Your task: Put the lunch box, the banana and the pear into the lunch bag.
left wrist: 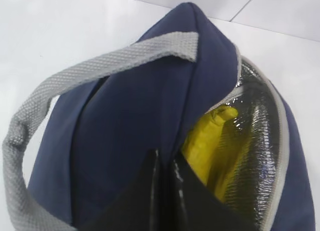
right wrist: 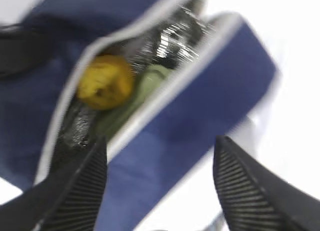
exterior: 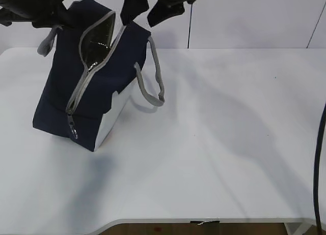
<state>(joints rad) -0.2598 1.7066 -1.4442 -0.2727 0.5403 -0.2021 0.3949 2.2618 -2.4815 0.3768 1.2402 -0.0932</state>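
I expect the yellow banana (right wrist: pixel 106 82) to come along inside when I carry the lunch bag, because the banana sits well below the lunch bag's open rim (exterior: pixel 84 35).
The navy lunch bag (exterior: pixel 91 77) stands tilted on the white table, its zipper open and silver lining showing. My left gripper (exterior: pixel 53 13) is at its upper left corner; in the left wrist view it (left wrist: pixel 165 158) is shut on a fold of the bag's navy fabric (left wrist: pixel 135 116). The banana (left wrist: pixel 210 141) lies inside the opening. My right gripper (exterior: pixel 153 6) hovers over the bag's top, open and empty (right wrist: pixel 160 161). Below it, inside the bag (right wrist: pixel 200 106), are the yellow banana (right wrist: pixel 105 81) and something pale green.
Grey strap handles (exterior: pixel 153 82) hang off the bag's right side, and another (left wrist: pixel 30 136) loops by my left gripper. The white table (exterior: pixel 229 143) stretches to the right and front of the bag. A black cable (exterior: pixel 320 169) runs along the right edge.
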